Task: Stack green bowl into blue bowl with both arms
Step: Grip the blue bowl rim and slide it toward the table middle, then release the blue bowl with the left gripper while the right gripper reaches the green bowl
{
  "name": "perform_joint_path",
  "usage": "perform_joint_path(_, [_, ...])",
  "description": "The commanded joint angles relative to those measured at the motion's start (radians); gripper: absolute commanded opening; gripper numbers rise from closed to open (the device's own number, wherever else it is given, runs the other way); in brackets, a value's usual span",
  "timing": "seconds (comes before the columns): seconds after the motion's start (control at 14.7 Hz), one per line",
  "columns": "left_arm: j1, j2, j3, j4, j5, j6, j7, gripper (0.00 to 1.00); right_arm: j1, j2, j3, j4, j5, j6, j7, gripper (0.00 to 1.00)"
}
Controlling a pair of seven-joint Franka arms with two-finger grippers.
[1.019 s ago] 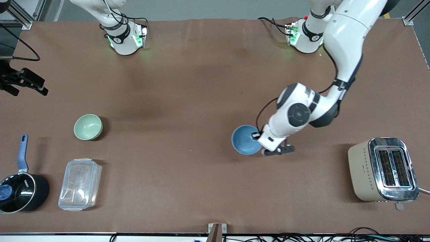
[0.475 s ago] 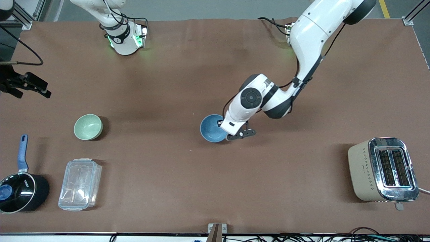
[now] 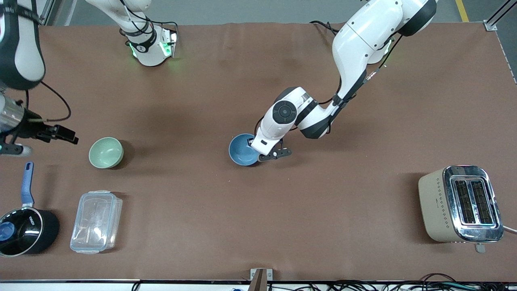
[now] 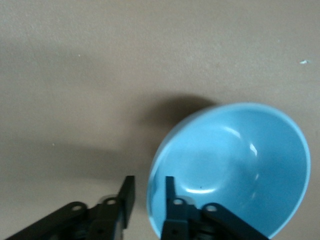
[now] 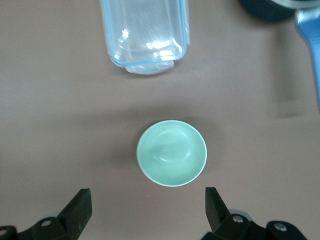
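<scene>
The bowls' mouths (image 3: 242,148) look about equally wide, so the green bowl (image 3: 106,152) will nest with its rim slightly above the blue bowl's when I lower it.
The green bowl (image 3: 106,152) sits upright and empty on the brown table toward the right arm's end; it also shows in the right wrist view (image 5: 172,152). My right gripper (image 3: 64,134) (image 5: 147,200) is open and empty, hanging over the table beside the green bowl. My left gripper (image 3: 261,152) (image 4: 149,187) is opening at the rim of the blue bowl (image 3: 242,150) (image 4: 230,165), one finger inside and one outside. It is letting go of the bowl, low over the middle of the table.
A clear plastic container (image 3: 96,221) (image 5: 145,35) lies nearer the front camera than the green bowl. A black saucepan (image 3: 24,230) with a blue handle (image 5: 310,55) stands beside it. A beige toaster (image 3: 460,204) stands at the left arm's end.
My left gripper has carried the blue bowl toward the right arm's end of the table. My right gripper has moved closer to the green bowl, which has not moved.
</scene>
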Motion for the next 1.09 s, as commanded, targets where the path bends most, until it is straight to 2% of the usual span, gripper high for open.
perform_joint_path(0.0, [0.007,-0.035,0.023,0.020,0.023,-0.015,-0.012,1.00,-0.074,0.119,0.014,0.008,0.104,0.015,-0.109,1.00])
perform_joint_path(0.2, [0.035,-0.140,0.078,0.044,0.022,-0.103,-0.005,1.00,-0.147,0.256,0.014,0.010,0.171,0.083,-0.257,1.00])
perform_joint_path(0.41, [0.133,-0.235,0.077,0.106,0.023,-0.268,0.079,1.00,-0.184,0.331,0.016,0.011,0.204,0.119,-0.350,1.00])
perform_joint_path(0.48, [0.167,-0.269,0.077,0.110,0.023,-0.304,0.142,1.00,-0.181,0.334,0.016,0.010,0.215,0.121,-0.373,0.99])
perform_joint_path(0.68, [0.280,-0.359,0.077,0.112,0.025,-0.408,0.381,1.00,-0.184,0.334,0.016,0.002,0.217,0.121,-0.434,0.82])
perform_joint_path(1.02, [0.441,-0.477,0.071,0.112,0.023,-0.540,0.605,1.00,-0.191,0.337,0.016,-0.007,0.218,0.134,-0.486,0.81])
